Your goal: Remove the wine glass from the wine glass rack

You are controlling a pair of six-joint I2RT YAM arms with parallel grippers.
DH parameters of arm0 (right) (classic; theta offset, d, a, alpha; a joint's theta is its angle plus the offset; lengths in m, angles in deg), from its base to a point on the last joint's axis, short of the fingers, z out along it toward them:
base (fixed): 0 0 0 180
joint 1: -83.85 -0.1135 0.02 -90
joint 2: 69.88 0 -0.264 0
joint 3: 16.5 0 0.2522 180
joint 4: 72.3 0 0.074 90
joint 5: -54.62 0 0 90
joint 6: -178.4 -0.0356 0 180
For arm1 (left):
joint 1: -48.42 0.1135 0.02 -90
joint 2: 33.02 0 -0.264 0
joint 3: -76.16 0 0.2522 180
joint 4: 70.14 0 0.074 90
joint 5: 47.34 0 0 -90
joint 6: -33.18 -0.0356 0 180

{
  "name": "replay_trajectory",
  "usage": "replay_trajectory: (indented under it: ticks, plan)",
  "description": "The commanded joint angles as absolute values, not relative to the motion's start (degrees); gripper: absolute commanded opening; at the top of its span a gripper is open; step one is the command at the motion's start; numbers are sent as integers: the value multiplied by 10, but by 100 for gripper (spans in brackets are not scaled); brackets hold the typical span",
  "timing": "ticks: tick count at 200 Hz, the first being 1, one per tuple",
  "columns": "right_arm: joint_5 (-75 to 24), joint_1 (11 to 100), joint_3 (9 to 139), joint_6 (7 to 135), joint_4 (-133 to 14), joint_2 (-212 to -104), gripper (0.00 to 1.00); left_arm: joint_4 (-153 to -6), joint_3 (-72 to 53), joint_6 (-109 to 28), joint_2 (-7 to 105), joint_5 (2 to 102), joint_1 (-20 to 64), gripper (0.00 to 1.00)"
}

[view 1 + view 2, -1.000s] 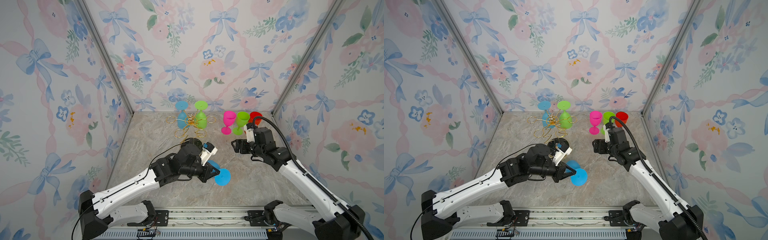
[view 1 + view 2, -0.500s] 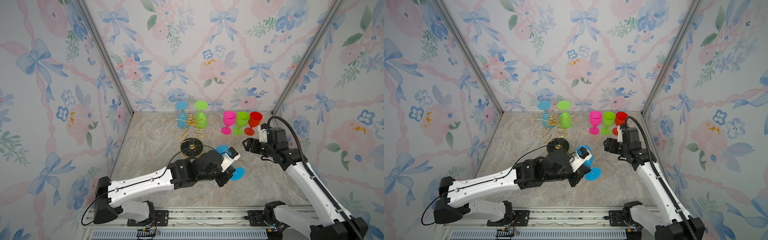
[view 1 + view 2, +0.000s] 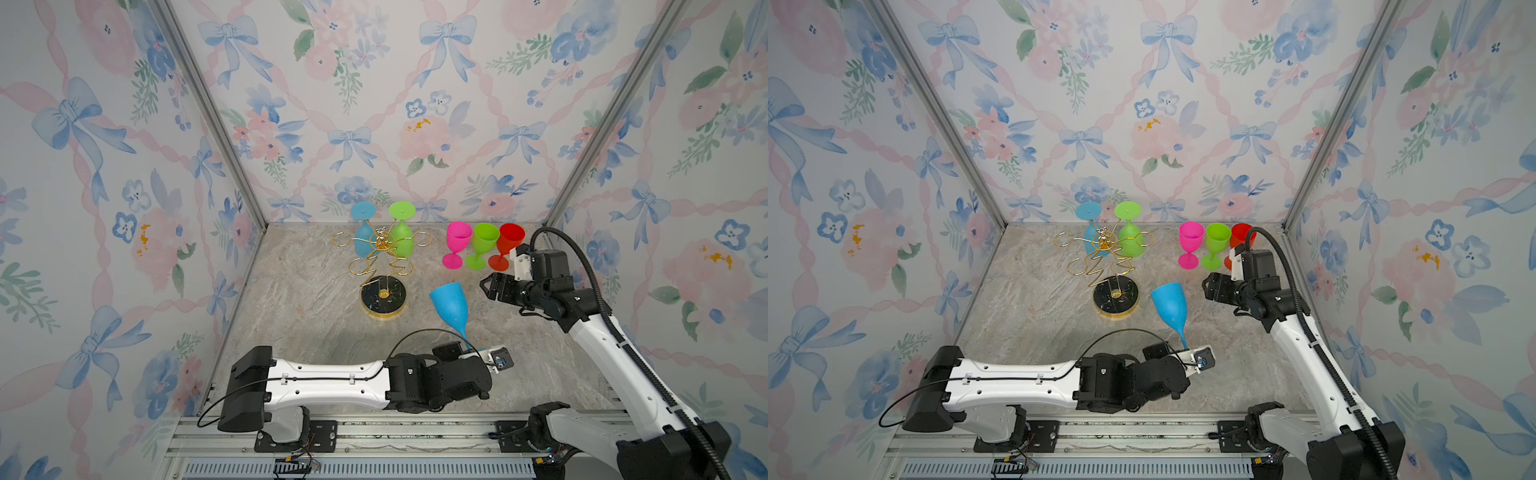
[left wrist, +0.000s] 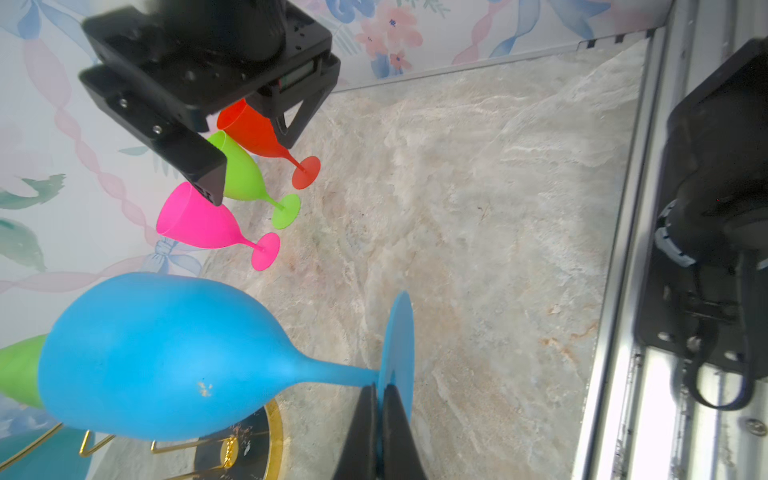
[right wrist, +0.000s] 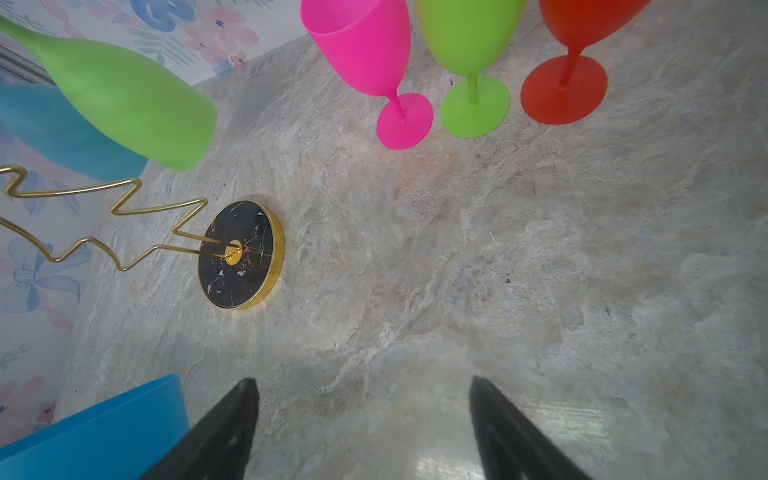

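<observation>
I keep moving my right gripper toward the glass's rim (image 3: pixel 459 284) until its fingers are on both sides of the rim, because my left gripper is holding the blue glass's foot and the glass's bowl (image 3: pixel 451 307) is free.
My left gripper (image 4: pixel 379 390) is shut on the flat foot of a blue wine glass (image 3: pixel 451 305), which it holds bowl up and tilted left above the table, right of the wine glass rack (image 3: pixel 376 253). The rack is gold wire on a round black base (image 3: pixel 383 297). A blue glass (image 3: pixel 362 243) and a green glass (image 3: pixel 402 243) hang upside down on its far side. My right gripper (image 3: pixel 490 286) is open and empty, just right of the held glass's bowl; its fingers (image 5: pixel 245 399) frame bare table in the right wrist view.
A pink glass (image 3: pixel 457 245), a green one (image 3: pixel 482 245) and a red one (image 3: pixel 508 245) stand upright in a row at the back right, just behind my right gripper. Flowered walls close in the back and both sides. A metal rail (image 3: pixel 374 432) runs along the front.
The left arm has swung right and toward the front with the blue glass, turning it from upside down to bowl up. The right gripper has drawn back a little to the right.
</observation>
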State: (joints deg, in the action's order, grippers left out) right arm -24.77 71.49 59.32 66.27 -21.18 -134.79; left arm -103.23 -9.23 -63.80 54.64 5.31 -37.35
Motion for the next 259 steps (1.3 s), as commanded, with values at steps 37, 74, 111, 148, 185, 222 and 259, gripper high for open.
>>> replay_trajectory:
  ticks: [37, 74, 111, 148, 185, 222, 259]
  plan:
    - [-222, 712, 664, 662, -156, -1375, 82, -1008, -31, -747, 579, -103, -380, 0]
    - [-214, 684, 697, 674, -129, -1402, 82, -914, 39, -811, 550, -126, -379, 0]
    - [-209, 652, 747, 692, -93, -1433, 82, -758, 125, -933, 512, -172, -379, 0]
    - [-188, 638, 801, 692, -53, -1459, 80, -555, 243, -1092, 493, -180, -379, 0]
    - [-167, 636, 843, 691, -16, -1472, 79, -496, 278, -1141, 508, -173, -379, 0]
    - [-121, 634, 865, 683, -4, -1489, 78, -461, 291, -1187, 523, -179, -379, 0]
    - [-84, 627, 886, 681, 4, -1505, 74, -413, 326, -1277, 528, -180, -379, 0]
